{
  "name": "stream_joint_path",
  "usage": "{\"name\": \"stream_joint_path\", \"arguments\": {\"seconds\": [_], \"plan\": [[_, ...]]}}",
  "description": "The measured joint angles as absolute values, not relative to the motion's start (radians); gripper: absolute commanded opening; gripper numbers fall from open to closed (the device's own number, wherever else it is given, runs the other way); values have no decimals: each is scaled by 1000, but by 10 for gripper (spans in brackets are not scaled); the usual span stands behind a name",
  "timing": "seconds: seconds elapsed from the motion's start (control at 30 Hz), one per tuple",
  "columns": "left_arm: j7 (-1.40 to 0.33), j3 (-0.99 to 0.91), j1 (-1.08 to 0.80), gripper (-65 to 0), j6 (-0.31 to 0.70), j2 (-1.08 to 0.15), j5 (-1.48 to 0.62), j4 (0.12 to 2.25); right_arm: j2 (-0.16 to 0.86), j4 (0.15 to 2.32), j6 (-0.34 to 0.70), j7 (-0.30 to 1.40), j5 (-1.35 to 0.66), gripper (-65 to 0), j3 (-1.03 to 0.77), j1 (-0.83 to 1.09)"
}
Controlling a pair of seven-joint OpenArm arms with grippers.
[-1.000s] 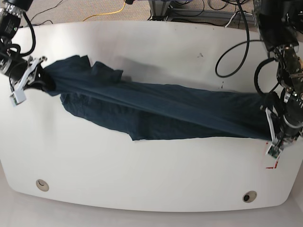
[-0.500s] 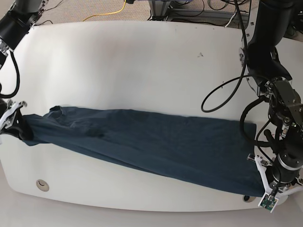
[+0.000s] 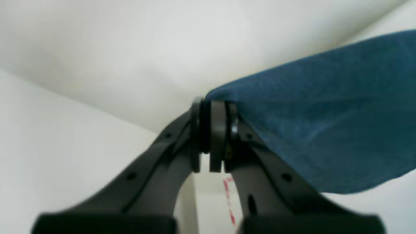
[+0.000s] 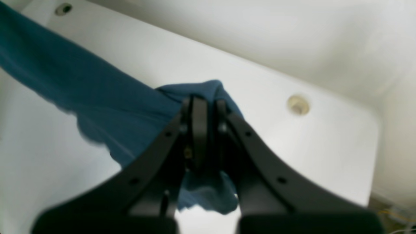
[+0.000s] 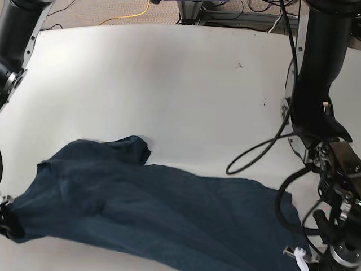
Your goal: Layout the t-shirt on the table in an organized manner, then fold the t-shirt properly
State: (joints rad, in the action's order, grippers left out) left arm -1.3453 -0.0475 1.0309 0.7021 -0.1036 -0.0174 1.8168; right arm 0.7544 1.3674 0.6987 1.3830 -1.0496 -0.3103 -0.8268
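My two grippers should pull the wrinkled t-shirt back toward my base next to flatten it, because my right gripper is holding the t-shirt's bunched end out over the table's far side.
The dark navy t-shirt is stretched over the near part of the white table, wrinkled, with a bump of fabric at its far left in the base view. My right gripper is shut on a bunched end of the t-shirt, at the left edge of the base view. My left gripper is shut on an edge of the t-shirt, at the bottom right of the base view. Both hold the cloth high above the tabletop near its front edge.
Two round grommet holes sit near the table's front edge. A red tape mark lies under my left gripper. Black cables hang from the left arm's column. A yellow cable runs on the floor behind.
Both grippers have carried the t-shirt toward the table's near edge. The cloth has gone from a narrow stretched band at mid-table to a wider sheet at the near side.
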Motion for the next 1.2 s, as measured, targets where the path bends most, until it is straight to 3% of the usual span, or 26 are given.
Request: {"name": "stream_joint_path", "arguments": {"seconds": [0.33, 0.6, 0.8, 1.2], "plan": [[-1335, -82, 1290, -650, 700, -109, -22, 1776, 846, 1300, 698, 1368, -1069, -650, -140, -1146], [-1367, -132, 1289, -650, 700, -133, -27, 1778, 878, 1303, 699, 1359, -1098, -650, -98, -1200], [-1406, -146, 1135, -650, 700, -159, -30, 1796, 878, 1306, 699, 1359, -1182, -650, -118, -1049], [-1407, -232, 712, -650, 699, -159, -38, 1845, 853, 1457, 698, 1368, -1269, -650, -336, -490]]}}
